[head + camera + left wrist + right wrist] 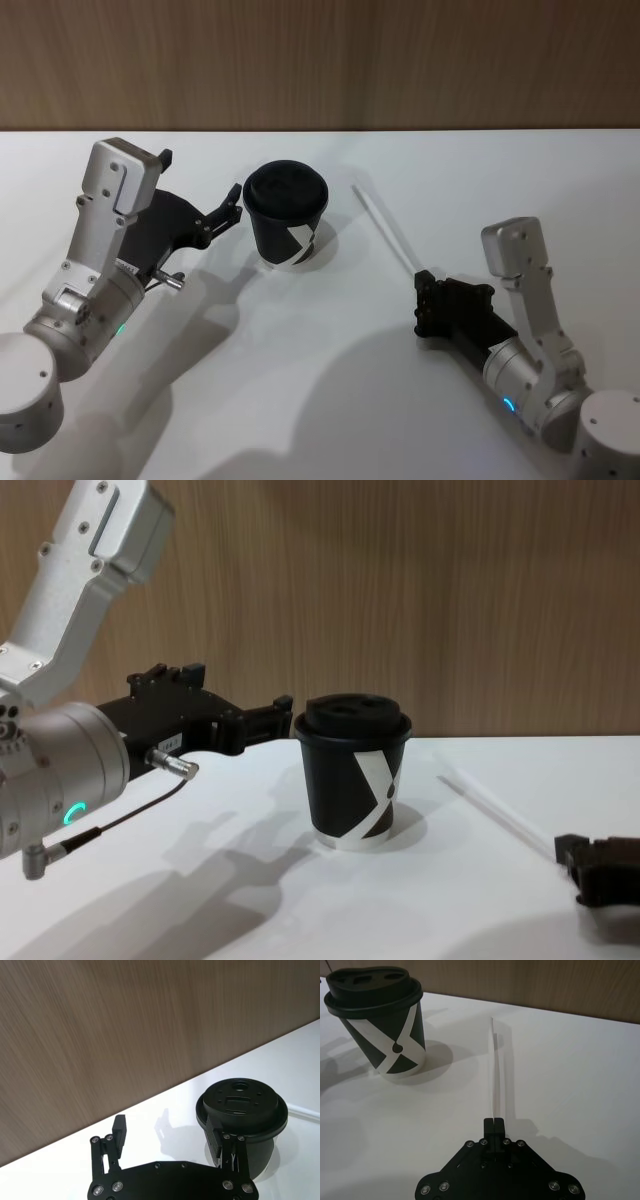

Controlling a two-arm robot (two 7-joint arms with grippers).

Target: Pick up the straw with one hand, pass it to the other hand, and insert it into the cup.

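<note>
My gripper will make the cup (286, 212) slide and turn when it pushes the straw at the cup's lid, because the cup stands free on a narrow base (287, 261).
The cup (287, 215) is black with a domed lid and a white X mark, and it stands upright mid-table; it also shows as cup (382, 1025) and cup (352, 770). My left gripper (231, 208) hovers open just left of the cup, one fingertip close to its side; in its wrist view the left gripper (167, 1137) has the cup (242, 1110) beside one finger. The straw (385, 228), thin and white, runs from right of the cup toward my right gripper (424, 288), which is shut on its near end. The straw (494, 1072) casts a shadow beside it.
The white table (330, 400) ends at a wooden wall (320, 60) behind. A thin dark cable (120, 820) hangs under the left arm. Open table lies in front of the cup and between the arms.
</note>
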